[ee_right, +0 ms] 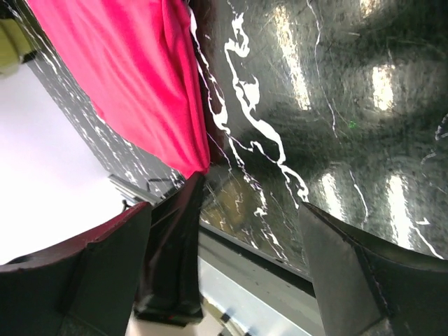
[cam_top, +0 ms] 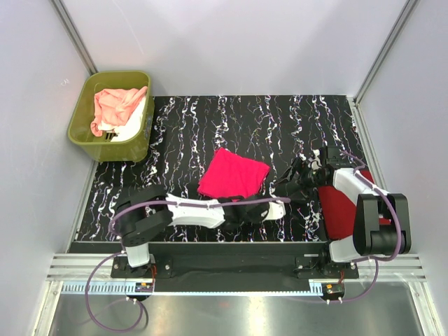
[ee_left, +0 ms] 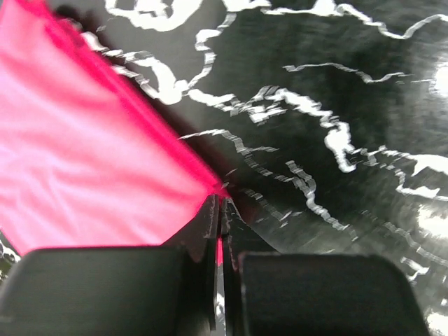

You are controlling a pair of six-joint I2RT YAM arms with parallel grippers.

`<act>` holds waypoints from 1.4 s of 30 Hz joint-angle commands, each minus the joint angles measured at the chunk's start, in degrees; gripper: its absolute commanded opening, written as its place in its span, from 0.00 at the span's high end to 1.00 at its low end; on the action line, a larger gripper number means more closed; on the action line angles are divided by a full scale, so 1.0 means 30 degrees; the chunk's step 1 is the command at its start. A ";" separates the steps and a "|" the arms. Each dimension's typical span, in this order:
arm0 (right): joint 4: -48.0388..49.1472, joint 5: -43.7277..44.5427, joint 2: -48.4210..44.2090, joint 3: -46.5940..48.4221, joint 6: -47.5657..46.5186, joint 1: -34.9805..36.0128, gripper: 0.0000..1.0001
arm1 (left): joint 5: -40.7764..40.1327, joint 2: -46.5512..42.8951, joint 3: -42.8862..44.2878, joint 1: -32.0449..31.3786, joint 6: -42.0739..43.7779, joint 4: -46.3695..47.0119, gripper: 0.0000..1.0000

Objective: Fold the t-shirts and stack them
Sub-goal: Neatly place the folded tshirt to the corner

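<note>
I should keep moving my right gripper to the hot pink t-shirt's corner [cam_top: 267, 167] next to it and close the gripper, because that corner lies free while my left gripper holds the t-shirt's near corner [cam_top: 257, 194].
A folded hot pink t-shirt [cam_top: 233, 175] lies in the middle of the black marbled table [cam_top: 210, 126]. My left gripper [cam_top: 270, 203] reaches across to the shirt's near right corner. In the left wrist view its jaws [ee_left: 220, 199] are shut on that corner of the hot pink t-shirt [ee_left: 84, 161], with pink cloth showing between them. My right gripper [cam_top: 287, 183] hovers just right of that corner, open, with nothing between its fingers [ee_right: 225, 206]. Its camera sees the hot pink t-shirt [ee_right: 140, 77] and the left gripper [ee_right: 175, 238] pinching it. A darker red t-shirt [cam_top: 338, 210] lies under the right arm.
An olive-green tub [cam_top: 80, 115] stands on the table's far left corner, holding a peach-pink t-shirt [cam_top: 115, 105] and a white one [cam_top: 133, 124]. Light walls close in the table on three sides. The table's near edge [ee_right: 259, 259] runs well in front of the right gripper.
</note>
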 commanded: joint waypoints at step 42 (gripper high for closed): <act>1.3848 0.1393 0.5188 -0.1955 0.9662 0.4699 0.23 | 0.0615 -0.5794 0.1879 0.1710 -0.0865 -0.2714 1.00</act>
